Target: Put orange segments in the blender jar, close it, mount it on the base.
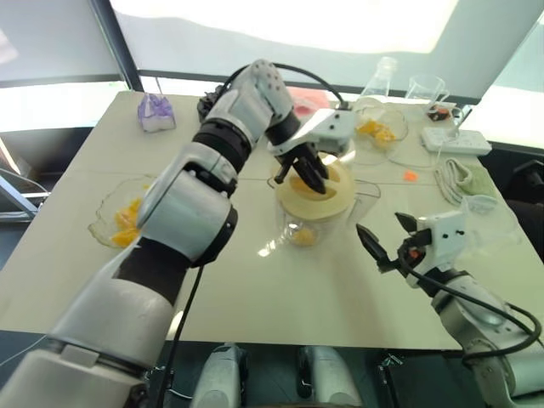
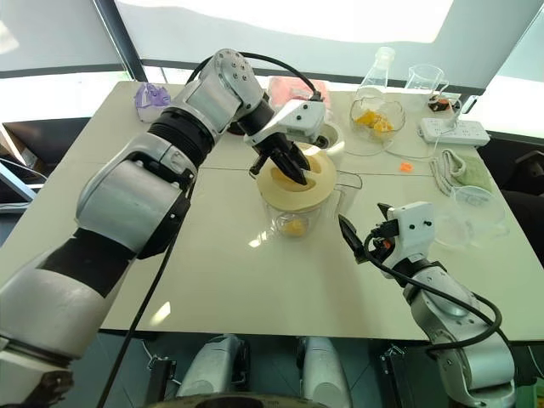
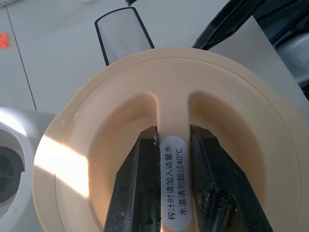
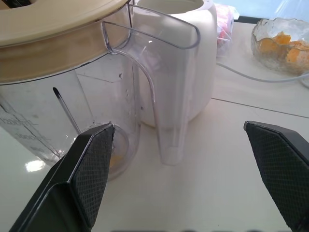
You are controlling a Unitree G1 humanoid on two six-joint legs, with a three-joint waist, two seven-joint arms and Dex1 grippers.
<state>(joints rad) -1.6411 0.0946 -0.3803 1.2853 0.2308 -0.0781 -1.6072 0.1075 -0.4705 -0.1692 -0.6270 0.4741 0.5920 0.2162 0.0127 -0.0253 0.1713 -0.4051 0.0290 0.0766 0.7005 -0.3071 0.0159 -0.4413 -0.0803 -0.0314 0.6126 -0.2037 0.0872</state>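
Note:
I expect the lid point(image 1: 313, 206) to stay on when I lift the jar by its handle, because the cream-yellow lid's deep band point(image 4: 58, 63) sits evenly at the jar's rim.
The clear blender jar point(image 1: 302, 228) stands mid-table with orange segments point(image 2: 294, 227) at its bottom. A cream-yellow lid point(image 1: 327, 200) lies over its rim. My left gripper point(image 1: 306, 174) comes down from above and is shut on the lid's central ridge point(image 3: 173, 121), one finger point(image 3: 137, 193) on each side. The cream-white base point(image 4: 193, 58) stands just behind the jar. My right gripper point(image 4: 193, 169) is open and level beside the jar's handle point(image 4: 164, 96), touching nothing. More orange segments lie in two glass bowls point(image 1: 119, 217) point(image 1: 378, 132).
A flask point(image 1: 382, 76), a beaker point(image 1: 425, 85), a power strip point(image 1: 455, 140) and a folded cloth point(image 1: 463, 174) crowd the far right. A purple item point(image 1: 155, 112) sits far left. A tiny orange scrap point(image 1: 410, 176) lies beyond my right gripper.

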